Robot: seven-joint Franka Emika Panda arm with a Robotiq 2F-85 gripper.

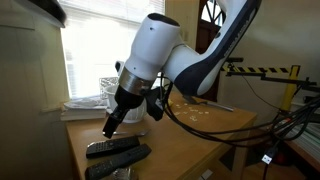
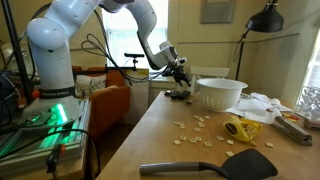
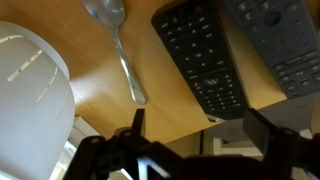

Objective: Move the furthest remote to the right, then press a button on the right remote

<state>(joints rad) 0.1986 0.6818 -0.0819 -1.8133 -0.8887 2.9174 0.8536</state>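
Observation:
The short black remote (image 3: 211, 78) is still below my gripper's open fingers and lies at a slant to them, so my gripper needs to keep going down until it has a finger on each side (image 3: 249, 78) of the remote, and the fingers will then push it straight.
Two remotes lie side by side near the table's end. The short black remote (image 3: 200, 55) is in the middle of the wrist view; it also shows in both exterior views (image 1: 112, 147) (image 2: 178, 94). The longer remote with a greyish face (image 3: 285, 40) lies beside it, nearer the camera in an exterior view (image 1: 120, 161). My gripper (image 3: 203, 130) is open and empty. It hovers a little above the remotes (image 1: 111, 126) (image 2: 180, 76), touching neither. Its fingers frame the table edge just past the short remote's end.
A metal spoon (image 3: 118, 40) lies beside the short remote. A white bowl (image 3: 30, 100) (image 2: 220, 92) stands close by. A yellow pouch (image 2: 240, 130), a black spatula (image 2: 210, 168) and scattered small bits lie farther along the wooden table (image 2: 160, 140). The table edge (image 3: 170, 125) is under the gripper.

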